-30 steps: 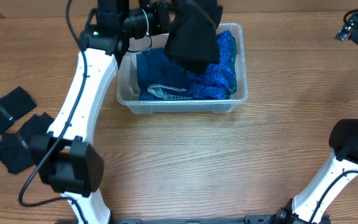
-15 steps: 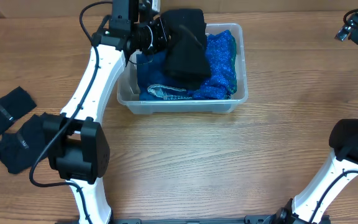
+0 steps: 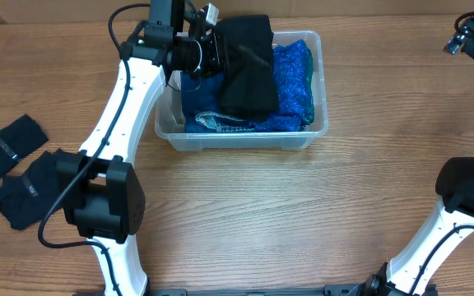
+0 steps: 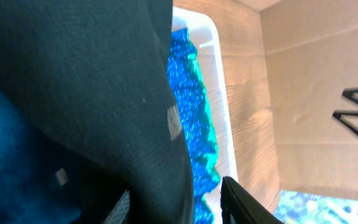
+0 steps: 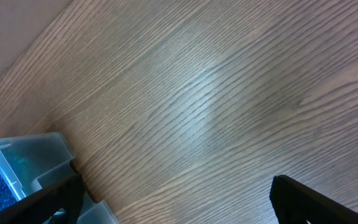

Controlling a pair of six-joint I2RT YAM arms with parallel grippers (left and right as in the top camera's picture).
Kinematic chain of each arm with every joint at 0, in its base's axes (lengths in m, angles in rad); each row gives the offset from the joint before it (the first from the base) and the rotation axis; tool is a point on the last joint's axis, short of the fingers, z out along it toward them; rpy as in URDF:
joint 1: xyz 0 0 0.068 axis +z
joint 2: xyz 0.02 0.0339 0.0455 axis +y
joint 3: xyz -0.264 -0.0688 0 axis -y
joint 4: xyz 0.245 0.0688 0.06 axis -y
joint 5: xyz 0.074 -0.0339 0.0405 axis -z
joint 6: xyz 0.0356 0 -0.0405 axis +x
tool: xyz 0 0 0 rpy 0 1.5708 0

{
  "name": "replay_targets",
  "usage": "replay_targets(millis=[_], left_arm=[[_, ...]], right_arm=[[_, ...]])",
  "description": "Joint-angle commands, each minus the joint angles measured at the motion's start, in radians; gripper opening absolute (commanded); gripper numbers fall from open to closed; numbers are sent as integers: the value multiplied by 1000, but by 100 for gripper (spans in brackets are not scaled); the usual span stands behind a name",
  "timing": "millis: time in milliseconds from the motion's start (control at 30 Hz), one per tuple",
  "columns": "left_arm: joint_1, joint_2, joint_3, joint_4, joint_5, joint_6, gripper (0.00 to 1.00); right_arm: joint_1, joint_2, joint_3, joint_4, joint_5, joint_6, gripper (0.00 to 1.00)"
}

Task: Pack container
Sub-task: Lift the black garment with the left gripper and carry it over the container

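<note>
The black garment is lying across the container's far rim (image 3: pixel 252 25). Next, my left gripper goes to the garment's middle (image 3: pixel 250 89) and tucks the garment inside before it gets another dark piece of cloth.
The clear container (image 3: pixel 241 141) stands at the table's back middle, holding a dark blue cloth (image 3: pixel 197 89) and a sparkly blue cloth (image 3: pixel 296 82). A black garment (image 3: pixel 247 70) lies draped across them and over the far rim. My left gripper (image 3: pixel 223 53) hovers at the container's far left, jaws open, with the black garment (image 4: pixel 73 93) lying loose between them and a gap showing beside the right finger (image 4: pixel 241 199). The sparkly cloth (image 4: pixel 191 112) and the white rim (image 4: pixel 219 93) lie beyond. My right gripper (image 3: pixel 466 37) stands open above bare wood, right of the container (image 5: pixel 36 155).
Two dark cloth pieces lie at the table's left edge, one (image 3: pixel 6 141) farther back and one (image 3: pixel 27 193) nearer the left arm's base. The right arm's base stands at the front right (image 3: pixel 467 189).
The left gripper carried the black garment down onto the cloths in the container and its jaws have come apart. The right arm has not moved.
</note>
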Motion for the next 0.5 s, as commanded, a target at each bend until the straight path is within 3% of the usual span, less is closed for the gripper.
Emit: replay_targets(millis=[0,167,300,400,467], left_arm=[[-6,-125,34,-77,-47,146,47],[5,-206,34,-202,-245,280,62],[22,-208,34,-202,-263,317,65],[5,-203,34,-147,-343,318,51],[-20,-193,34,-122,-398,318,35]], right_arm=[[2,-35,27,3,0,0,100],[2,-35,27,3,0,0,100],[2,-35,27,3,0,0,100],[2,-35,27,3,0,0,100],[2,-35,27,3,0,1,100]])
